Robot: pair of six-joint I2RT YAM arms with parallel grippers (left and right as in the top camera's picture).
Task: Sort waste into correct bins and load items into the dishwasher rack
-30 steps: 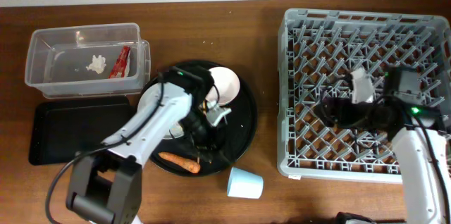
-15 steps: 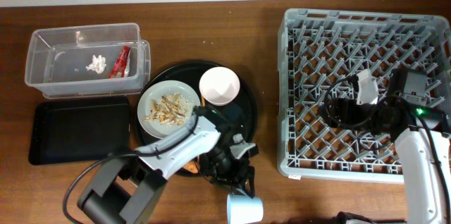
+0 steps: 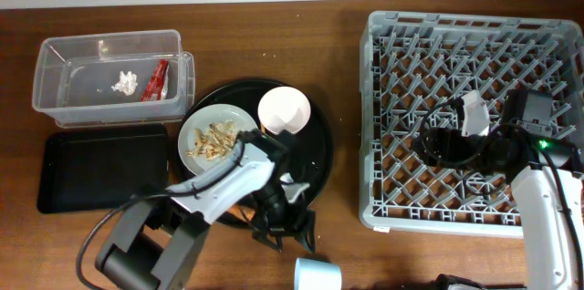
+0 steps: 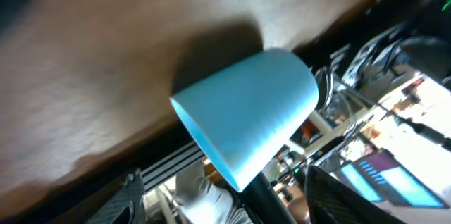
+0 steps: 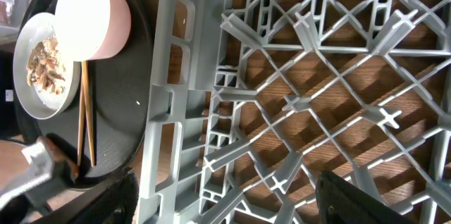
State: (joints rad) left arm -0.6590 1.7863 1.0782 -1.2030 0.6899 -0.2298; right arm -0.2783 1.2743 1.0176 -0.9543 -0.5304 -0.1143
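The light-blue cup (image 3: 318, 274) is lying on its side at the front edge of the table, so next my left gripper grabs the cup's rim and lifts the cup off the table, on its way to the gray rack.
The light-blue cup (image 3: 318, 274) (image 4: 246, 118) lies on its side at the table's front edge. My left gripper (image 3: 290, 229) (image 4: 232, 206) is open just short of it, and the cup is not between the fingers. The grey plate (image 3: 212, 117) with beige food scraps (image 3: 213, 139) and the white bowl (image 3: 284, 110) (image 5: 91, 16) sit on the round black tray (image 3: 315, 158). The chopsticks (image 5: 85, 111) lie on that tray. Tissue (image 3: 125, 81) and red wrapper (image 3: 156, 79) are in the clear tub (image 3: 55, 53). My right gripper (image 3: 445, 144) (image 5: 243, 203) hangs open over the dishwasher rack (image 3: 392, 71). The carrot is hidden.
The flat black rectangular tray (image 3: 100, 167) lies below the clear tub at the left. My left arm (image 3: 219, 185) crosses the front of the round tray. The rack fills the right side of the table.
My left arm swung from over the plate to the table's front. The cup slid toward the front edge. The carrot went out of sight under the arm. The right arm barely moved.
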